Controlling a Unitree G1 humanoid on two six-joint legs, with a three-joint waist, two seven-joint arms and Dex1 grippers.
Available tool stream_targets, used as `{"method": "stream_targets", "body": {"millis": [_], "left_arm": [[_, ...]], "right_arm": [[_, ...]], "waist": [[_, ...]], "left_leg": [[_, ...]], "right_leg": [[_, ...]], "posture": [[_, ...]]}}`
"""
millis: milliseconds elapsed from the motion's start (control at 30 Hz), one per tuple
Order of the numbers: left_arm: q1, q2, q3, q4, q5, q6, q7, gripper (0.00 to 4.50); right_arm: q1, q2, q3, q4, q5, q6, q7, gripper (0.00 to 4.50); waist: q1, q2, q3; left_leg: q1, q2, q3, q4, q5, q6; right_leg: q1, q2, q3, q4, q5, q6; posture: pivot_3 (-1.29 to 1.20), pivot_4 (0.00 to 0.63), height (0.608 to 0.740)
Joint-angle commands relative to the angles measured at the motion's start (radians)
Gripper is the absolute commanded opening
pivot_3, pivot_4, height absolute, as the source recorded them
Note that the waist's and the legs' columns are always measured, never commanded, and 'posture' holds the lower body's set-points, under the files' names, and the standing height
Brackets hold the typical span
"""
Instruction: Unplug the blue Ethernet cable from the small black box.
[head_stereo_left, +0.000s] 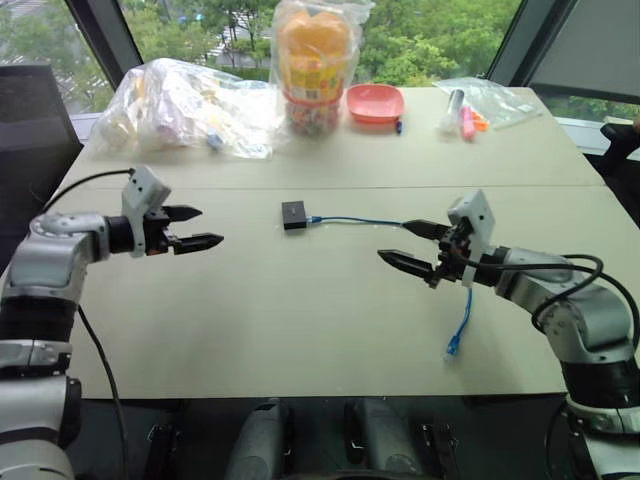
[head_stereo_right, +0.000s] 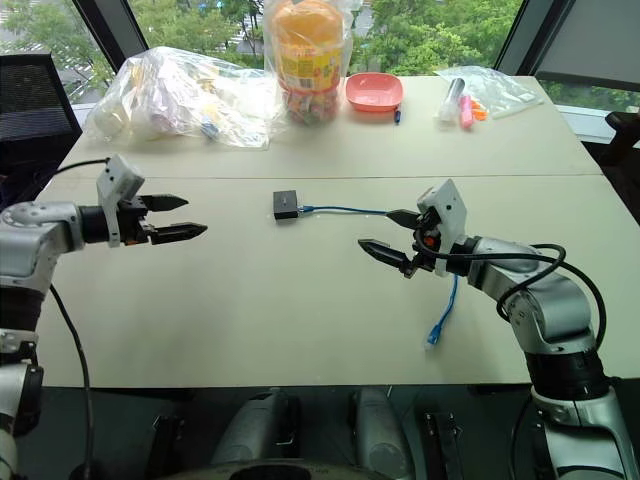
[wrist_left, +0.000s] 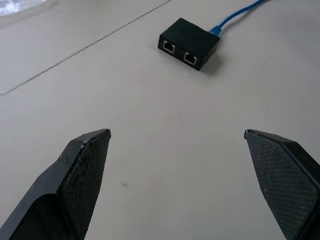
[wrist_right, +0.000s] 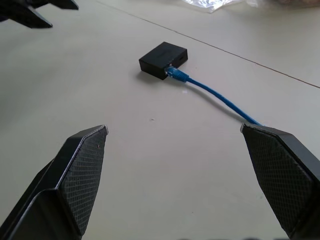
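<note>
My gripper will slide the blue Ethernet cable (head_stereo_left: 360, 220) straight out when it pulls the cable, because the plug (head_stereo_left: 314, 219) goes into the small black box's side in line.
The small black box (head_stereo_left: 293, 214) lies flat near the middle of the beige table (head_stereo_left: 300, 320). The blue Ethernet cable (head_stereo_left: 360, 220) is plugged into its right side, runs right under my right gripper and ends in a free plug (head_stereo_left: 452, 350) near the front edge. In the left wrist view the small black box (wrist_left: 188, 44) shows two empty ports facing me. My left gripper (head_stereo_left: 203, 227) hovers open to the left of the box. To the right of it my right gripper (head_stereo_left: 412, 247) hovers open, above the cable. The right wrist view shows the blue Ethernet cable (wrist_right: 210, 92) entering the small black box (wrist_right: 162, 60).
Along the table's far side stand a clear plastic bag of items (head_stereo_left: 190, 105), a tall bagged snack jar (head_stereo_left: 315, 65), a pink bowl (head_stereo_left: 376, 102) and a small bag with markers (head_stereo_left: 475, 105). A seam (head_stereo_left: 400, 187) crosses the tabletop just behind the box.
</note>
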Motion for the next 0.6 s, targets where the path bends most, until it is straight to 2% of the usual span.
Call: {"method": "stream_targets", "body": {"millis": [33, 167, 300, 433, 600], "left_arm": [[-0.103, 0.033, -0.058, 0.063, 0.044, -0.046, -0.165, 4.46], [-0.128, 0.072, -0.057, 0.042, 0.037, -0.022, -0.254, 4.46], [-0.052, 0.082, 0.012, -0.061, -0.011, 0.049, -0.209, 4.46], [0.095, 0.098, 0.097, -0.237, -0.072, 0.154, -0.138, 4.46], [0.312, 0.128, 0.244, -0.433, -0.146, 0.273, -0.043, 4.46]], "right_arm": [[-0.169, 0.053, 0.117, 0.245, -0.143, -0.177, 0.11, 4.5], [-0.475, 0.216, 0.197, 0.795, -0.293, -0.421, 0.19, 4.5], [-0.675, 0.356, 0.209, 1.2, -0.396, -0.599, 0.207, 4.5], [-0.762, 0.442, 0.2, 1.392, -0.472, -0.646, 0.191, 4.5], [-0.778, 0.52, 0.19, 1.466, -0.548, -0.637, 0.167, 4.5]], "waist": [[-0.005, 0.0, 0.0], [-0.019, 0.0, 0.0], [-0.03, -0.001, 0.0], [-0.031, -0.001, 0.0], [-0.032, -0.001, 0.0]], "left_leg": [[0.0, 0.0, 0.001, 0.0, 0.0, 0.0], [0.001, 0.001, 0.002, 0.001, 0.0, 0.0], [0.0, 0.001, 0.002, 0.0, 0.0, 0.0], [-0.001, 0.001, 0.002, -0.001, 0.0, 0.0], [-0.001, 0.0, 0.002, -0.001, -0.001, 0.0]], "right_leg": [[0.0, 0.001, 0.001, 0.0, 0.001, 0.0], [-0.001, 0.005, 0.002, 0.003, 0.002, 0.003], [-0.004, 0.005, 0.002, 0.006, 0.002, 0.003], [-0.004, 0.003, 0.003, 0.006, 0.002, 0.004], [-0.004, -0.001, 0.003, 0.003, 0.003, 0.004]], "posture": [[0.0, 0.15, 0.74], [0.0, 0.15, 0.74], [0.0, 0.15, 0.74], [0.0, 0.15, 0.74], [0.0, 0.15, 0.74]]}}
